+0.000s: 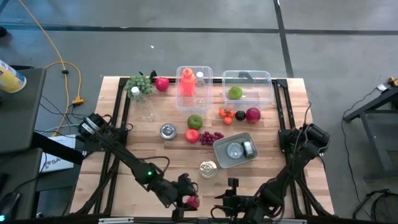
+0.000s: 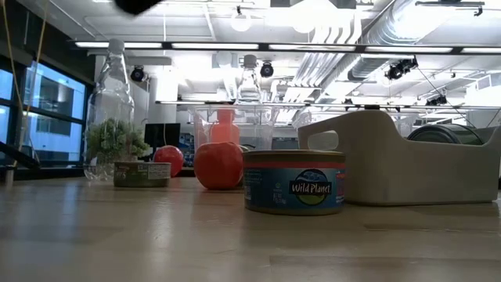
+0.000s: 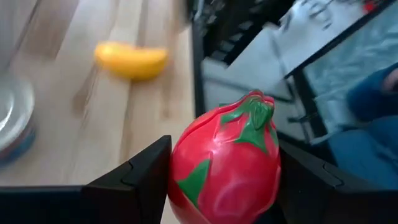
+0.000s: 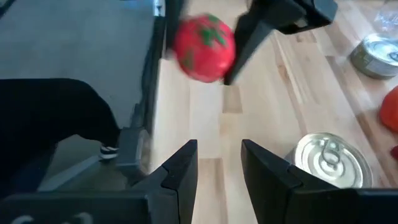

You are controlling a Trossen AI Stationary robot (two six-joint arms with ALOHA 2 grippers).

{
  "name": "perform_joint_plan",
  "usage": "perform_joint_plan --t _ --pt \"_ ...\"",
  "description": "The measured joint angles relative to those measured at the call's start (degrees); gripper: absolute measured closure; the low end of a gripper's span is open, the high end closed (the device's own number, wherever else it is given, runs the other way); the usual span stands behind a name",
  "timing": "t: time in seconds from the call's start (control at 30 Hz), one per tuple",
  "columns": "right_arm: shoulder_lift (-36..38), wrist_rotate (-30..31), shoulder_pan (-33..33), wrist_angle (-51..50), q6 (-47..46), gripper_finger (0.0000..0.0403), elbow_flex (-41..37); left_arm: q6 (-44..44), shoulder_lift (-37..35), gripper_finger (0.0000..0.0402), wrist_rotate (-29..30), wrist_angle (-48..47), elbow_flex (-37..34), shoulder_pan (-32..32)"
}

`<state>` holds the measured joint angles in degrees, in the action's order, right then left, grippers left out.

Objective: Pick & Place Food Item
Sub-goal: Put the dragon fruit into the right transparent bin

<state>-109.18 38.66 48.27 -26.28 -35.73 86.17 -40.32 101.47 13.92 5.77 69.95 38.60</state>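
The clear container with the green apple (image 1: 247, 88) lies on my right gripper's side while my left gripper holds the red fruit, so next I pass the fruit (image 1: 194, 202) over.
A red toy fruit with green leaves (image 3: 227, 165) sits between the fingers of my left gripper (image 1: 189, 200), near the table's near edge. The right wrist view shows the same fruit (image 4: 204, 48) held up over the wood close to that edge. My right gripper (image 4: 219, 162) stands beside it toward the right at the near edge (image 1: 227, 202). It is open, with nothing between its fingers. My left gripper pinches the red fruit between its two fingers, one on each of its opposite sides (image 3: 177, 180). The fruit's green-leafed tip (image 3: 255, 115) points away from the wrist. The fingers slant downward. The fruit is lifted clear of the table.
A tin can (image 1: 209, 168) stands just beyond the grippers, with a grey bin of cans (image 1: 236, 149) behind it. Apples, grapes and small fruits lie mid-table (image 1: 194, 121). Two clear containers (image 1: 247, 87) and bottles stand at the far edge. A blurred yellow item (image 3: 130, 60) lies on the wood.
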Motion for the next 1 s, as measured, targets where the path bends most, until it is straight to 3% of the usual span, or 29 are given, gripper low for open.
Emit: perform_joint_plan --t 0.27,0.53,1.0 --pt "-0.12 -1.23 -1.90 4.06 2.53 0.0290 0.00 9.94 -0.04 0.0180 2.93 12.07 0.02 0.62" --pt "-0.12 -3.47 -1.39 14.71 11.22 0.0280 0.00 10.95 -0.07 0.0180 3.08 12.58 0.02 0.94" --pt "-2.02 -7.22 -4.38 22.14 20.82 0.0102 0.02 11.53 -0.07 0.0180 3.47 11.68 0.00 1.41"
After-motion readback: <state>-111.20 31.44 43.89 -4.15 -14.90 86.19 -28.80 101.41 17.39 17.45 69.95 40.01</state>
